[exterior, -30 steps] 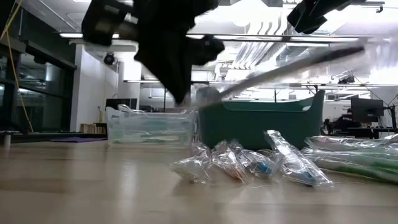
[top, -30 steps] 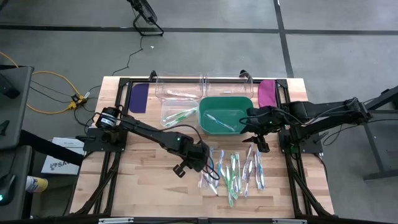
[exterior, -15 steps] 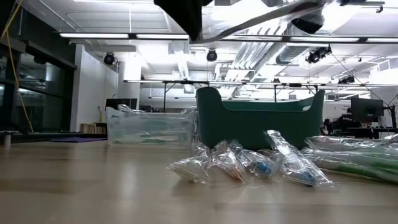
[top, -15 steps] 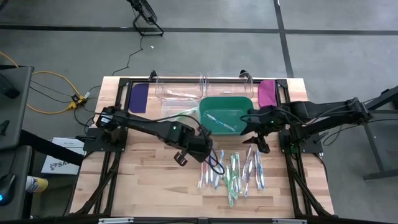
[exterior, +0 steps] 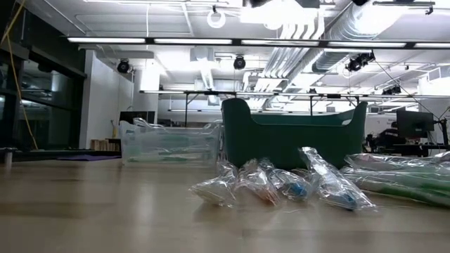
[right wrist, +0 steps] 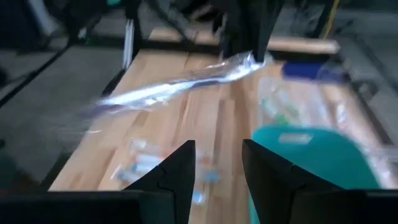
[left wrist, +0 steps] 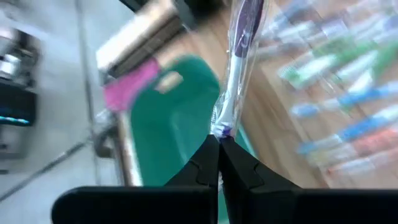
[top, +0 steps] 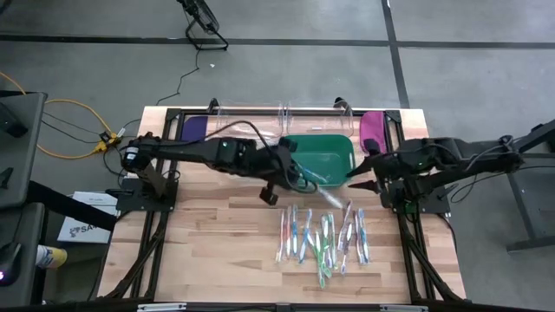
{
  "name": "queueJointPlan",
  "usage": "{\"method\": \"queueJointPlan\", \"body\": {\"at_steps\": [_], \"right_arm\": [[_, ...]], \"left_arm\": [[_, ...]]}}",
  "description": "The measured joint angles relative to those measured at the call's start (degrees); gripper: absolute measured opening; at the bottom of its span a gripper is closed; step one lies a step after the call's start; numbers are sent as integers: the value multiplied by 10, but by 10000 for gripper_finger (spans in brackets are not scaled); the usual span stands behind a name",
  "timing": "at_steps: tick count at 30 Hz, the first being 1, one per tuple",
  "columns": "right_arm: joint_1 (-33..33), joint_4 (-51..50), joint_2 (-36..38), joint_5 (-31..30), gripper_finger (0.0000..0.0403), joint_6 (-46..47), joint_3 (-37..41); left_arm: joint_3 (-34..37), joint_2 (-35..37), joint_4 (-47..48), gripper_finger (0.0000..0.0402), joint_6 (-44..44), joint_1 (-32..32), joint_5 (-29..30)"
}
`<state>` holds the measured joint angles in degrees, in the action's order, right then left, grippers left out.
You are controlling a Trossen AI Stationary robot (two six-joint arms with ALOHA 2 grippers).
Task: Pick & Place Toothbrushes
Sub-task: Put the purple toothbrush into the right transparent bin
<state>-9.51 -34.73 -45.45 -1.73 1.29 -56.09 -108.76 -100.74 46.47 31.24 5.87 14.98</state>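
The toothbrush's loose end sticks out past my left gripper, so my right gripper should grab that loose end before putting it in the clear bin behind the green bin.
My left gripper is raised over the near rim of the green bin and is shut on one wrapped toothbrush with a purple handle. That toothbrush sticks out toward the table's right and near side. Several other wrapped toothbrushes lie side by side on the wood, also seen as a pile of toothbrushes in front of the green bin in the low view. My right gripper is open, beside the bin's right near corner, and empty. It faces the held toothbrush. My left gripper pinches the wrapped toothbrush between its two fingertips at one end of the wrapper. The toothbrush is lifted clear of the table and points away from the fingers, out past the bin's near rim.
Two clear bins stand at the far edge, and a third stands left of the green bin, with a few toothbrushes inside. A purple paddle and a magenta paddle lie at the far corners. Bare wood stretches left of the toothbrush row.
My left gripper has risen from the row of toothbrushes and swung toward the far edge and the green bin, staying shut. The wrapped toothbrush has gone with it, lifted clear of the table. My right gripper has shifted slightly toward the far edge.
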Motion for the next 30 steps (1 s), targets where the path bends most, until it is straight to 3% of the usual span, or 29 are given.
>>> {"method": "queueJointPlan", "body": {"at_steps": [13,19,26,30], "right_arm": [[0,63,5,-21,124,-59,0],[0,166,-9,-41,140,-88,0],[0,226,-26,19,196,-119,0],[0,243,-39,37,205,-121,0]], "left_arm": [[0,20,-117,0,12,-14,10],[0,20,-142,0,14,-14,18],[0,20,-168,0,13,-14,33],[0,20,-168,0,0,-14,33]]}}
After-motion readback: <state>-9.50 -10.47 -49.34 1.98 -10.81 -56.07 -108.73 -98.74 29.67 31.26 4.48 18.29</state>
